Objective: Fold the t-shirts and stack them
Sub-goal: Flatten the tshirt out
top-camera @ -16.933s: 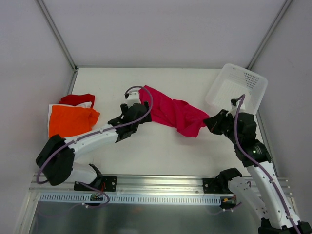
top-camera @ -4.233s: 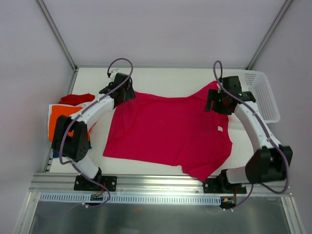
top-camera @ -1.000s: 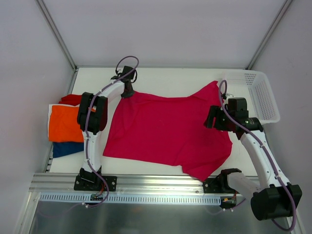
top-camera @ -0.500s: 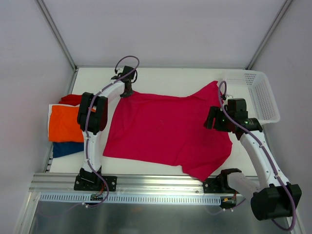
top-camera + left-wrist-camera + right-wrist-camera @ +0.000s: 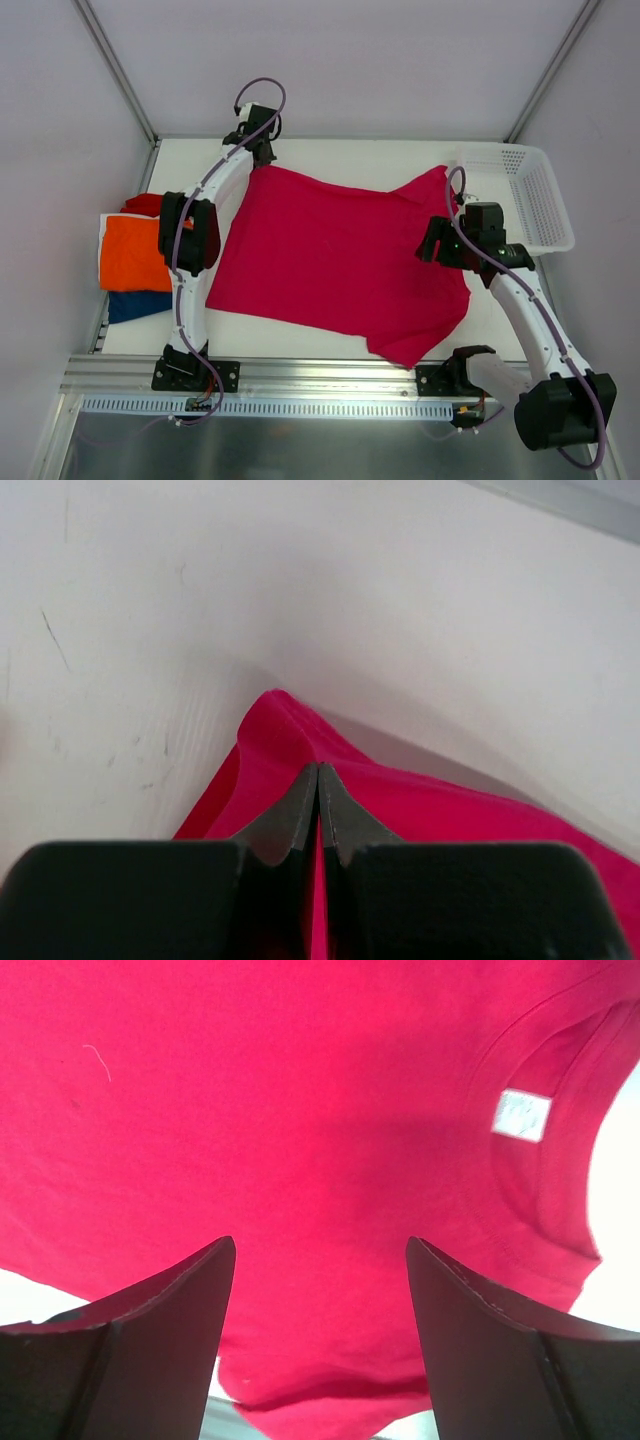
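The t-shirt's far edge (image 5: 335,186) lies near the back of the table, so the robot's right gripper should press shut on the t-shirt's middle (image 5: 383,228) and help the left gripper pull the t-shirt nearer.
A magenta-pink t-shirt (image 5: 340,255) lies spread across the middle of the table, its collar and white label (image 5: 522,1115) toward the right. My left gripper (image 5: 260,152) is at the far left of the table, shut on the shirt's far left corner. In the left wrist view the jaws (image 5: 318,770) pinch a fold of pink cloth (image 5: 450,810). My right gripper (image 5: 432,245) hovers open over the shirt's right side near the collar; the shirt (image 5: 300,1110) fills its view, with nothing between the fingers (image 5: 170,1310). Folded shirts are stacked at the left: orange (image 5: 130,250) over dark blue (image 5: 135,305), with red (image 5: 155,203) behind.
A white perforated basket (image 5: 530,200) stands at the far right, just behind the right arm. The shirt's near hem reaches close to the table's front rail (image 5: 320,375). A metal frame post rises at each back corner.
My left gripper has shut on the shirt's far left corner and pulled it toward the back edge, dragging the cloth that way. The right gripper has come down and opened.
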Robot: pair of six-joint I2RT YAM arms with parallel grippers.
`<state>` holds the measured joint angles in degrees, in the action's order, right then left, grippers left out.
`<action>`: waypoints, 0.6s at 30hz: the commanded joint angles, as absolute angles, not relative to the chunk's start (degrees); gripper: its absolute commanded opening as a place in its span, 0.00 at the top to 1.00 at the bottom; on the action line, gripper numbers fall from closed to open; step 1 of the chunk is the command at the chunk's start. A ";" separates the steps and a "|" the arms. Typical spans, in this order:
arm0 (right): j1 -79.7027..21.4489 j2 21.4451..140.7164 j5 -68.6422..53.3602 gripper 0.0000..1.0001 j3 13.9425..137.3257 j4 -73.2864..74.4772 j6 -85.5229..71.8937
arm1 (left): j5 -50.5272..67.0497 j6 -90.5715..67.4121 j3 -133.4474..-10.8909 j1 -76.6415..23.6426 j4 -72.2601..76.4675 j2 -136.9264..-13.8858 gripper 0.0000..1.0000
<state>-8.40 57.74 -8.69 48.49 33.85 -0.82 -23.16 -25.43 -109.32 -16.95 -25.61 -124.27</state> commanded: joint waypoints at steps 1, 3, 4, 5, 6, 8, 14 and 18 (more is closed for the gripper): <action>-8.53 59.84 -7.74 0.27 48.34 26.55 -3.77 | -24.61 -21.72 -116.35 -17.40 -25.05 -123.74 1.00; -8.53 64.04 -7.82 0.27 50.18 24.44 -4.30 | -24.78 -20.75 -117.77 -17.32 -25.57 -125.06 1.00; -8.53 65.55 -8.00 0.27 50.79 23.48 -4.57 | -25.05 -20.57 -118.47 -17.40 -25.58 -125.33 1.00; -8.61 67.22 -7.91 0.26 51.58 21.64 -5.01 | -25.22 -20.39 -118.65 -17.40 -25.66 -125.59 1.00; -8.61 70.46 -7.56 0.25 53.07 20.75 -5.27 | -25.66 -20.13 -118.74 -17.40 -25.66 -125.94 1.00; -8.61 73.99 -5.55 0.23 55.10 18.55 -5.62 | -26.10 -19.87 -118.74 -17.23 -25.66 -126.47 1.00; -8.61 89.98 -2.03 0.23 68.36 18.37 -6.59 | -26.11 -19.25 -119.27 -16.00 -25.66 -129.11 1.00; -8.53 97.63 2.28 0.23 76.80 19.33 -6.15 | -25.75 -18.37 -121.19 -15.03 -25.66 -132.01 1.00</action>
<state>-8.47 95.22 -2.20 71.46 20.38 -5.54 -24.60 -20.10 -117.86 -16.29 -25.85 -130.87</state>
